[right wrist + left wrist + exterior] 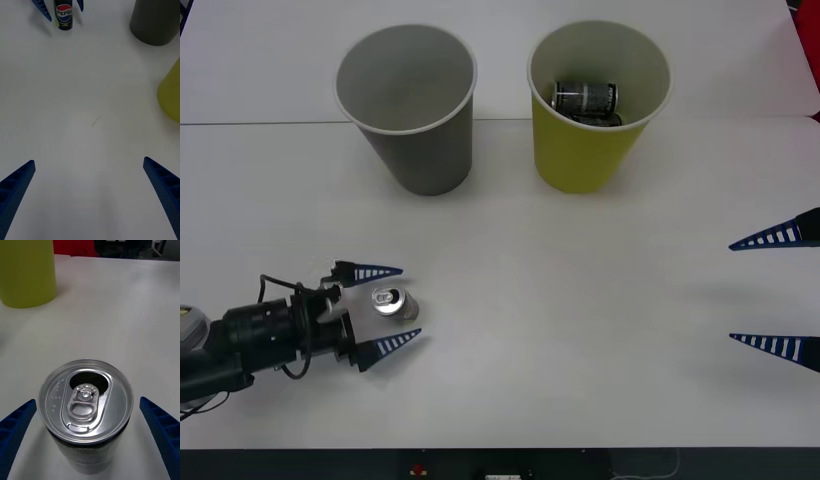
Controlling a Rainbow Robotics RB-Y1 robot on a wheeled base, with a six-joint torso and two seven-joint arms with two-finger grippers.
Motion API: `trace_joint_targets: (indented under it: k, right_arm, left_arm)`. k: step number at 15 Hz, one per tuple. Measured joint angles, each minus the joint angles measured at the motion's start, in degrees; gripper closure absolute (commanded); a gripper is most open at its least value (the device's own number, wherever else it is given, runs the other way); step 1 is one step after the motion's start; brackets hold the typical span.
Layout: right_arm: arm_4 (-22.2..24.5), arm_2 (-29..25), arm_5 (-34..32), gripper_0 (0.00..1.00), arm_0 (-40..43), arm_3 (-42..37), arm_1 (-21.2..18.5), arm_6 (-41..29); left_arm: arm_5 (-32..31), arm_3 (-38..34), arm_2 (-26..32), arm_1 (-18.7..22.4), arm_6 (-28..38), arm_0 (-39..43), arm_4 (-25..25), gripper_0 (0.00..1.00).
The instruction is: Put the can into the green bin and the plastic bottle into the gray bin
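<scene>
The stacked dark cans (586,100) are cut off by the near rim of the green bin (590,128), so the robot should expect more cans hidden behind that rim.
A small can (392,302) with a silver pull-tab top stands upright on the white table at the front left. My left gripper (410,301) is open around it, one blue finger on each side and neither touching. In the left wrist view the can (86,401) sits between the fingers of the left gripper (88,400). The gray bin (408,100) stands at the back left, the green bin (595,100) at the back right. My right gripper (730,292) hangs open at the right edge, nothing in it. The plastic bottle is out of view.
Dark cans (585,98) lie inside the green bin. The right wrist view shows the can (64,15) with a Pepsi label far off, the gray bin (155,20) and the green bin (170,93) to one side. A table seam (260,123) runs behind the bins.
</scene>
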Motion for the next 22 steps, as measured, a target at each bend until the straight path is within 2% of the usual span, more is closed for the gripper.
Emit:
trace_joint_targets:
  k: [1,14,18,22]
  right_arm:
    - [0.0,0.0,0.0,0.00,0.0,0.0,0.0,0.0]
    - [0.0,0.0,0.0,0.00,0.0,0.0,0.0,0.0]
    - [0.0,0.0,0.0,0.00,0.0,0.0,0.0,0.0]
    - [0.0,0.0,0.0,0.00,0.0,0.0,0.0,0.0]
  left_arm:
    - [0.1,0.0,0.0,-0.1,0.0,-0.1,0.0,1.00]
    - [-0.8,-1.2,0.0,0.9,3.0,0.0,-0.2,1.00]
    - [-2.3,-5.5,0.4,2.6,13.2,0.1,-2.4,1.00]
    - [-3.1,-12.7,4.6,2.7,26.6,0.3,-10.3,1.00]
